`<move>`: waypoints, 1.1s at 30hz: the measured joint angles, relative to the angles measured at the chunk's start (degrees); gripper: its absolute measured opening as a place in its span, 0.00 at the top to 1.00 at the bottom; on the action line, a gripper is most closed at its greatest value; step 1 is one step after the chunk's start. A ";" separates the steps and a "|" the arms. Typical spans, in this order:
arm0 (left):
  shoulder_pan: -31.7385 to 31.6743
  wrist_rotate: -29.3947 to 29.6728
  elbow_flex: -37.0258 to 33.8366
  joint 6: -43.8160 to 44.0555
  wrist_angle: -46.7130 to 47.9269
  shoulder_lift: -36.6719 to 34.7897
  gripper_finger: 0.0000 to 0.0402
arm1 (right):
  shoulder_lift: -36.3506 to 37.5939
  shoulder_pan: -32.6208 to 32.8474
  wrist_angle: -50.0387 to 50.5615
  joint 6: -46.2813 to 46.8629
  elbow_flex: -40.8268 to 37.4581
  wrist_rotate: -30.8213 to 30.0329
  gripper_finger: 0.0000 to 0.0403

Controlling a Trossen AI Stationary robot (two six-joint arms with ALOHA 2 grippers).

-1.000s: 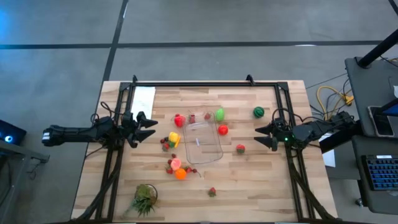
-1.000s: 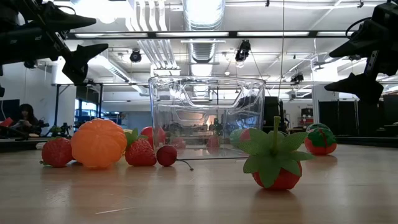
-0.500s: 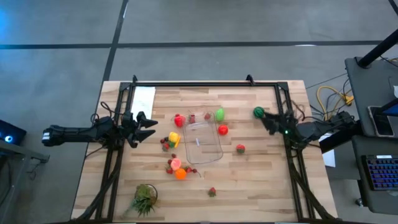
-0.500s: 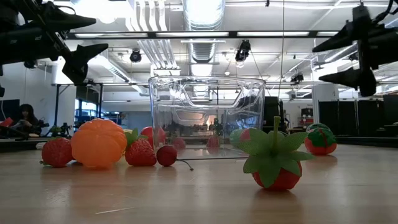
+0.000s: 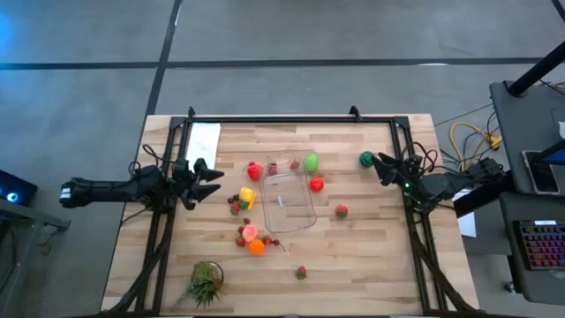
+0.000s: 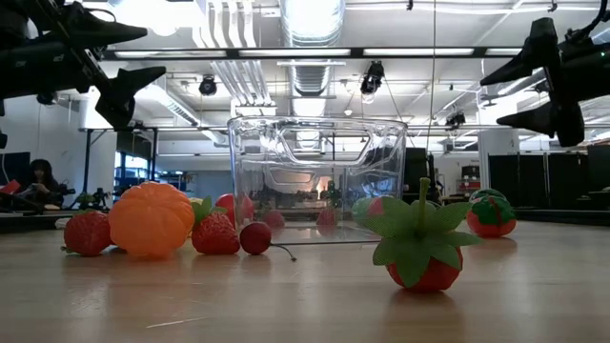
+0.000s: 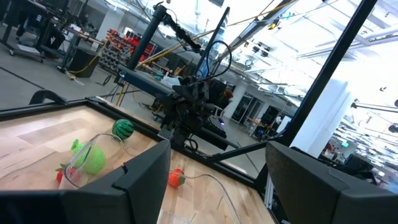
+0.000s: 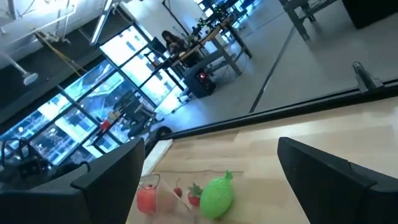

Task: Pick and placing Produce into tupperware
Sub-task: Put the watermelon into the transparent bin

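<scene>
My right gripper needs to swing over the ball and point straight down before it closes, because it is pointing level across the wood next to the dark green ball [image 5: 366,159].
The clear tupperware [image 5: 291,199] stands on its base mid-table, also seen in the low view [image 6: 316,181]. Produce lies around it on the wood: a red piece [image 5: 254,170], a light green one [image 5: 312,162], a red one [image 5: 316,184], a dark green ball [image 5: 366,159], a strawberry [image 5: 341,211], and yellow [image 5: 247,196], pink [image 5: 250,232] and orange [image 5: 256,247] pieces. My left gripper [image 5: 214,181] hovers open at the left, pointing at the tupperware. My right gripper [image 5: 381,167] hovers open at the right, just beside the dark green ball and high above the table [image 6: 491,100].
A leafy tuft [image 5: 205,283] sits at the near left and a white paper sheet [image 5: 205,139] at the far left. A black frame [image 5: 291,120] runs along the far edge and both sides. A small red piece [image 5: 301,272] lies near the front edge.
My right gripper has swung from pointing at the table's middle toward the far edge, ending beside the dark green ball. In the low view it has also risen and tipped up to about level. It has stayed open.
</scene>
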State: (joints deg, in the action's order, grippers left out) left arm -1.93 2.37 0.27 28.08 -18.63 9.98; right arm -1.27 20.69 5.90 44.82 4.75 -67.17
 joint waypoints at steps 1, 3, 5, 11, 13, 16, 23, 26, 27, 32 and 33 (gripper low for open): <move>0.00 0.00 0.00 0.00 0.00 0.00 0.38 | 0.02 -0.01 -0.92 2.37 0.01 0.71 0.11; 0.02 0.01 0.01 0.00 -0.01 0.00 0.38 | -0.50 -0.23 -2.71 7.92 0.00 1.14 0.11; 0.01 0.00 0.01 0.00 -0.02 0.00 0.38 | -1.88 -0.39 -8.13 9.64 -0.02 1.96 0.11; 0.01 0.02 0.01 0.00 -0.17 0.01 0.38 | -12.12 -0.35 -41.50 -14.62 1.50 15.83 0.11; 0.02 0.42 0.02 -0.05 -0.46 0.00 0.38 | -16.59 -0.35 -48.09 -21.24 3.28 16.57 0.11; 0.02 3.07 0.01 -0.48 -0.40 0.02 0.38 | -22.13 -0.37 -46.65 -24.17 7.48 13.38 0.11; 0.01 12.95 0.00 -0.14 -0.51 0.00 0.38 | -30.93 -1.50 -17.77 -12.66 19.12 9.87 0.11; 0.00 15.42 0.00 0.08 -4.01 0.02 0.38 | -33.99 -3.86 0.69 1.48 25.18 10.77 0.11; 0.00 15.54 0.00 0.06 -6.20 0.02 0.38 | -35.03 -4.78 6.62 5.82 27.27 12.24 0.11; 0.00 15.56 0.00 -0.10 -14.57 -0.02 0.38 | -42.96 -9.04 20.59 3.41 36.47 23.36 0.11; 0.00 15.56 0.00 -0.33 -14.80 -0.02 0.38 | -44.95 -9.71 21.01 0.61 37.81 24.34 0.11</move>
State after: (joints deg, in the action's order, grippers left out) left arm -1.93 17.93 0.27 27.74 -33.43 9.96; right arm -46.22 10.97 26.91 45.43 42.57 -42.83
